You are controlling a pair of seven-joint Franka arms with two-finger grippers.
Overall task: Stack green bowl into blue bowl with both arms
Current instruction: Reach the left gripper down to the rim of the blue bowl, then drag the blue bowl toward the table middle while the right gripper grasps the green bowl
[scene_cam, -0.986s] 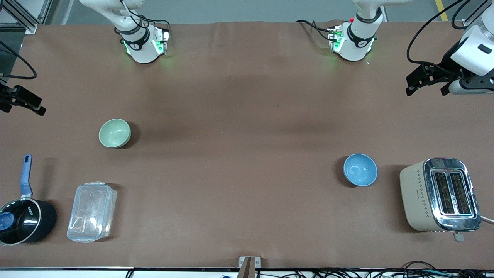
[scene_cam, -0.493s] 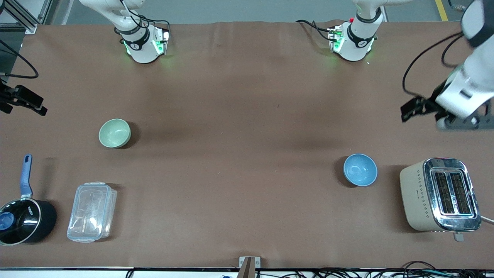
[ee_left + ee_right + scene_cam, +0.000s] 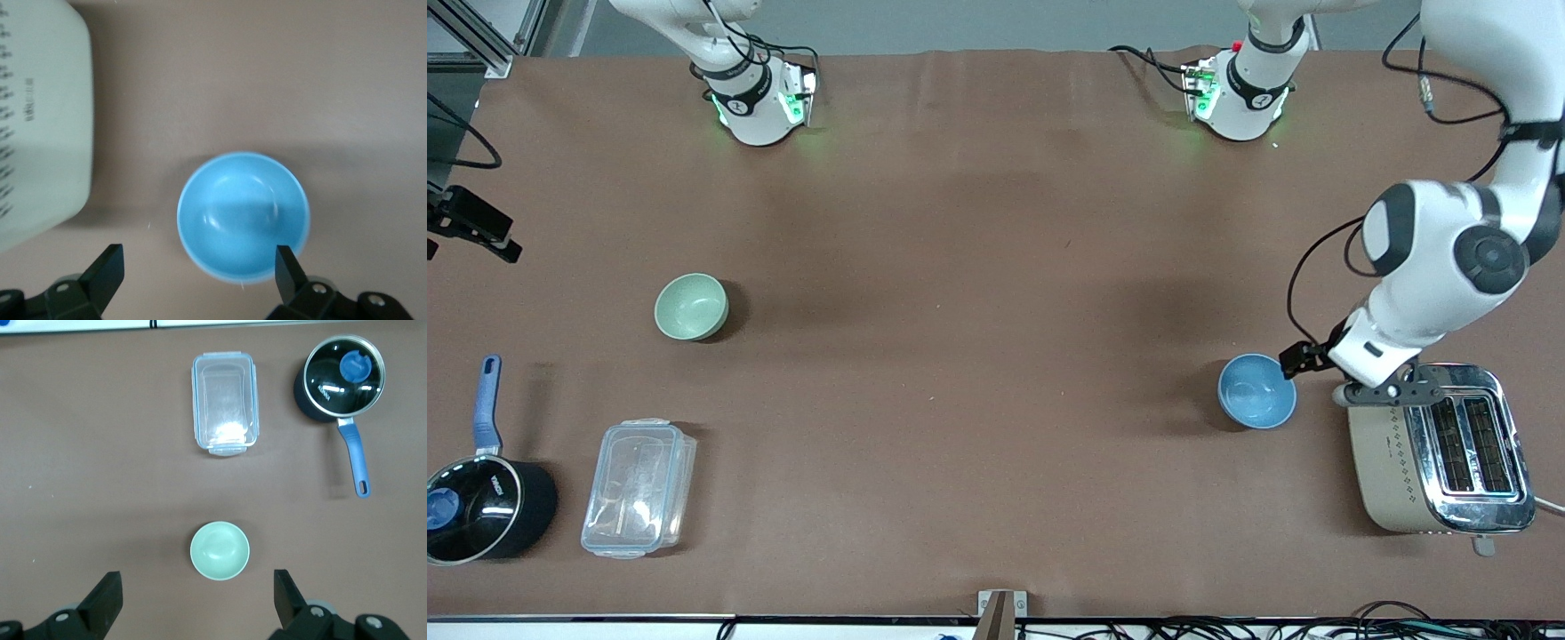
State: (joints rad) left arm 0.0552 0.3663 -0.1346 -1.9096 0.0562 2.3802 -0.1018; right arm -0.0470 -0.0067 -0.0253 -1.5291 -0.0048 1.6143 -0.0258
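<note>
My gripper will leave the blue bowl mostly hidden when I stack the two bowls, because the green bowl's opening (image 3: 692, 306) looks as wide as the blue bowl's (image 3: 1256, 391).
The green bowl (image 3: 691, 306) sits upright on the brown table toward the right arm's end. It also shows in the right wrist view (image 3: 219, 551). The blue bowl (image 3: 1257, 390) sits upright toward the left arm's end, next to the toaster. My left gripper (image 3: 1316, 366) is open and empty, over the gap between the blue bowl and the toaster. In the left wrist view (image 3: 199, 268) the blue bowl (image 3: 243, 217) lies just ahead of the fingertips. My right gripper (image 3: 473, 235) is open and empty, high over the table's edge; in its own view (image 3: 197, 595) the green bowl lies far below.
A beige toaster (image 3: 1440, 449) stands beside the blue bowl, close under the left hand, and shows in the left wrist view (image 3: 40, 120). A clear plastic box (image 3: 639, 487) and a black saucepan with a blue handle (image 3: 480, 507) lie nearer the front camera than the green bowl.
The left arm has swung from the table's end down to the blue bowl and toaster. The right gripper has barely shifted. Both bowls are where they were.
</note>
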